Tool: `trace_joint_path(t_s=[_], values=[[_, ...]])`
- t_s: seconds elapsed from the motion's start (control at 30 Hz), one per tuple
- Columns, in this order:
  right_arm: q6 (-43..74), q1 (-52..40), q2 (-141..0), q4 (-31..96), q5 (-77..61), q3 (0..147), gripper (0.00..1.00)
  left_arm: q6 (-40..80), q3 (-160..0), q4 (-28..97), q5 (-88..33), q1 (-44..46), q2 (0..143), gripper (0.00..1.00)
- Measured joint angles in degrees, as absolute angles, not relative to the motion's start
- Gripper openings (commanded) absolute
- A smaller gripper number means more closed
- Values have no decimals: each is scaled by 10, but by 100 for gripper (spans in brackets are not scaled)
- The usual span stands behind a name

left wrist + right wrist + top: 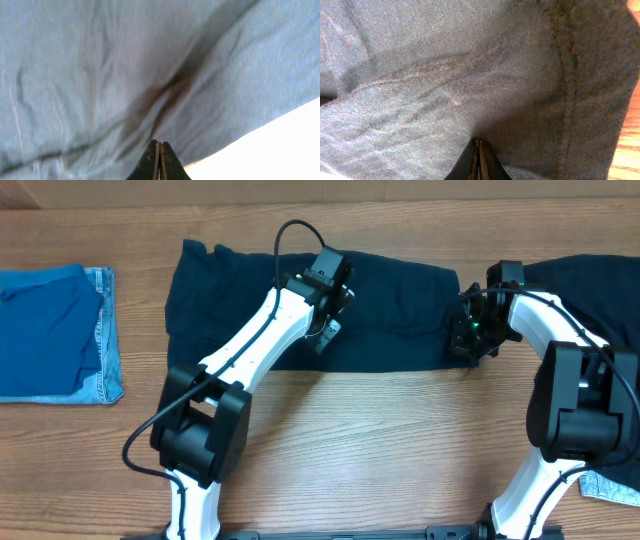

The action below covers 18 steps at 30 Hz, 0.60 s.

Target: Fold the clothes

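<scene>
My left gripper needs to leave the dark navy garment's creased middle (172, 90), which it is over now, go to the garment's end (194, 338) near the folded stack and pull the garment toward me.
A dark navy garment (240, 290) of the clothes lies spread flat across the back of the table. My left gripper (328, 330) hovers over its middle-right part. In the left wrist view its jaws (159, 144) are pressed together at the end of a dark crease in the cloth (100, 75). My right gripper (468, 340) rests at the garment's right end, shut (479, 142), with its tips against the fabric beside a stitched seam (567, 75). Nothing shows a fold of cloth caught between either pair of fingers.
A folded stack with a brighter blue garment (45, 325) on light-blue denim (108, 330) sits at the far left. Another dark garment (590, 285) lies at the back right behind the right arm. A scrap of light-blue denim (612, 486) shows at the front right. Bare wooden table (380, 440) lies in front.
</scene>
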State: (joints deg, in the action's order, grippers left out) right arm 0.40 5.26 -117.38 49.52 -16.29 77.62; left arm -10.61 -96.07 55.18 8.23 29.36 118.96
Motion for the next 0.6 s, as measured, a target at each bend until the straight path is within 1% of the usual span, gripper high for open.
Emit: trace_joint_path(t_s=[0.07, 0.17, 0.37, 0.6], values=[[4, 53, -1174, 495, -163, 776, 4, -106, -959, 571, 79, 288, 1186, 4], [4, 53, -1174, 495, -163, 776, 4, -121, -929, 568, 59, 278, 1186, 4], [4, 53, -1174, 495, -163, 776, 4, -161, -843, 471, 41, 261, 1186, 4], [4, 53, -1174, 495, -163, 776, 4, -168, -825, 350, 50, 221, 1186, 5]])
